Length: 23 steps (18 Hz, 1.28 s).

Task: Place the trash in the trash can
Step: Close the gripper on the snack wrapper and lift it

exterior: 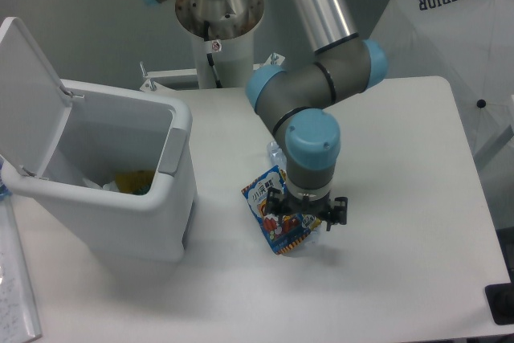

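Note:
Clear plastic (311,238) shows past the blue snack bag's edge (275,213), so I should expect to find the clear bottle hidden under the bag when I lift it.
The blue snack bag (267,211) with its cartoon animal lies in the middle of the table, partly covered by my gripper (306,214). The gripper hangs directly over the bag's right half, fingers spread wide and open, with nothing held. The top end of the clear bottle (275,150) peeks out behind the wrist; the other end shows at the bag's lower right edge. The white trash can (173,152) stands to the left with its flip lid (28,90) up, well apart from the gripper.
Some yellow and white rubbish (133,181) lies inside the can. The arm's base (218,14) rises at the back. A white canopy marked SUPERIOR (454,6) is at the right, a black object (501,303) at the bottom right corner, and a paper sheet (16,295) at the left edge.

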Each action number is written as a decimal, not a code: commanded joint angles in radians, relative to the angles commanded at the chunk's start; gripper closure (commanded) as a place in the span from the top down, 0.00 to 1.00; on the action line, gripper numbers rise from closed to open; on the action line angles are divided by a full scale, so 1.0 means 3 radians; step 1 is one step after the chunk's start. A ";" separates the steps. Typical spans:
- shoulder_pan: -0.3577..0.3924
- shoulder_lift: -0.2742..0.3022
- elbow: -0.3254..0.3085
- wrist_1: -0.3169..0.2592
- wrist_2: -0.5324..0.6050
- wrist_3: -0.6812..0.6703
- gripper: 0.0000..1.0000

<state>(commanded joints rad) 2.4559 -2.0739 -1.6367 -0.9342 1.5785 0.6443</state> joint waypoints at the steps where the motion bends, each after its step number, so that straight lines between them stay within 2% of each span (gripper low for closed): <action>1: 0.0000 -0.0005 -0.0005 -0.0005 0.0005 0.0005 0.74; 9: -0.0020 0.0026 -0.0041 -0.0046 0.0005 0.0000 0.13; 12: -0.0026 0.0051 -0.0031 -0.0046 0.0000 -0.0086 0.00; 17: -0.0010 0.0082 -0.0015 -0.0051 -0.0148 -0.0143 0.00; 22: 0.0015 0.0220 0.0046 -0.0046 -0.0327 -0.0230 0.00; 23: 0.0020 0.0296 0.0076 -0.0051 -0.0393 -0.0235 0.00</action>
<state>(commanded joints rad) 2.4620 -1.9852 -1.6138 -0.9495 1.4606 0.5737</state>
